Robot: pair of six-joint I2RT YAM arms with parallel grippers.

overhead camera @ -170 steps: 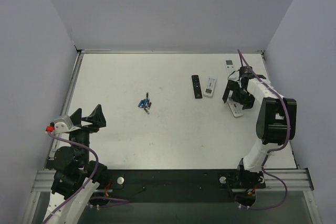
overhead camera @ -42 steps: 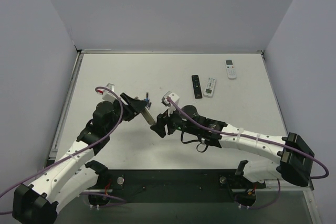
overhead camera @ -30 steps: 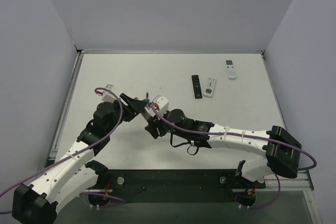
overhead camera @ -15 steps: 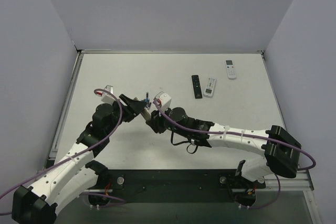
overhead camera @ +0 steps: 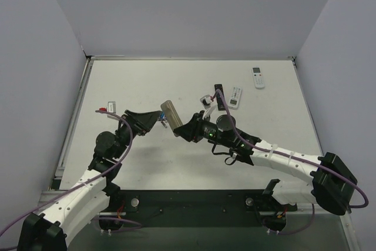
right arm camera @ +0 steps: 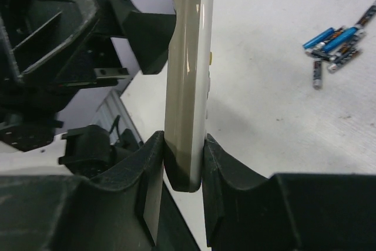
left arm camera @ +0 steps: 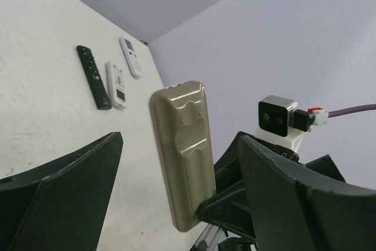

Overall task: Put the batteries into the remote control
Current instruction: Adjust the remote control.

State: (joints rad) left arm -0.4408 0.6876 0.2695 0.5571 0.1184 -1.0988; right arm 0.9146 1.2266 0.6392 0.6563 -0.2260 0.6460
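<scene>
My left gripper needs to keep moving its open fingers in toward the remote control's loose end [overhead camera: 167, 106], which faces them clear of my right gripper, until they grip that end [left arm camera: 181, 98].
The remote control [overhead camera: 170, 114] is held off the table, grey-tan back [left arm camera: 183, 157] turned toward the left wrist camera. My right gripper [right arm camera: 183, 145] is shut on its lower end, and the remote stands edge-on between the fingers [right arm camera: 232, 168]. My left gripper [left arm camera: 181, 139] stands wide open with the remote just ahead of its fingertips, touching neither side. In the top view it [overhead camera: 147, 121] sits just left of the remote. The batteries [right arm camera: 335, 45], blue and dark, lie in a small heap on the table beyond the remote.
A slim black remote [left arm camera: 93, 77] and a white remote [left arm camera: 117, 83] lie side by side at the back right, another white remote [overhead camera: 257, 77] behind them. The right arm [overhead camera: 264, 151] stretches across the table's front right.
My left gripper has opened, let go of the remote and drawn back left. The right gripper, shut on the remote, has carried it a little up and to the right.
</scene>
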